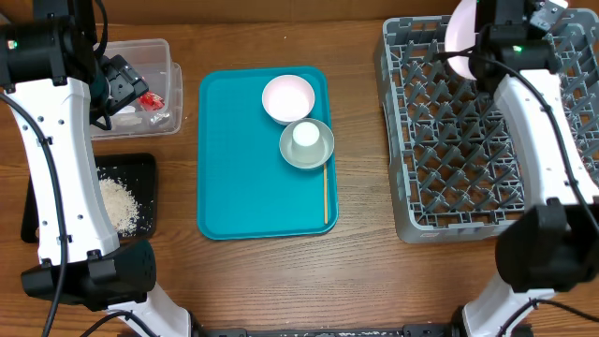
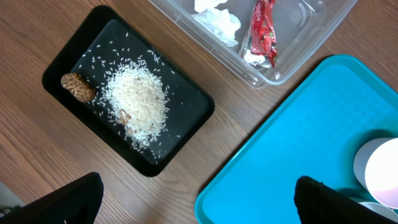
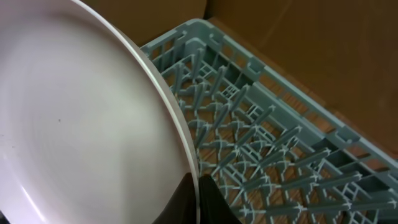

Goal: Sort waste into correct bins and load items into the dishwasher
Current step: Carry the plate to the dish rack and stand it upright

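My right gripper should keep going down until the pegs hold the white round plate (image 1: 460, 37), because the plate hangs on edge over free pegs of the grey dish rack (image 1: 451, 94).
My right gripper (image 3: 198, 193) is shut on the rim of the white round plate (image 3: 81, 130), holding it on edge over the far part of the grey dish rack (image 1: 487, 131); the plate shows overhead (image 1: 460, 42). My left gripper (image 2: 199, 202) is open and empty above the table between the black tray (image 2: 186, 134) and the teal tray (image 2: 298, 143). The black tray holds rice crumbs (image 2: 140, 99) and a brown lump (image 2: 78, 87). The clear tub (image 2: 292, 65) holds white napkins (image 2: 217, 18) and the red wrapper (image 2: 264, 31). The white bowl (image 1: 288, 97), the grey bowl (image 1: 316, 154) with the white cup (image 1: 305, 136) and the wooden stick (image 1: 326, 192) lie on the teal tray.
The teal tray (image 1: 243, 168) sits mid-table between the bins on the left and the rack (image 3: 280, 143) on the right. A brown cardboard wall (image 3: 311, 37) stands behind the rack. Bare wooden tabletop (image 1: 360, 271) runs along the front.
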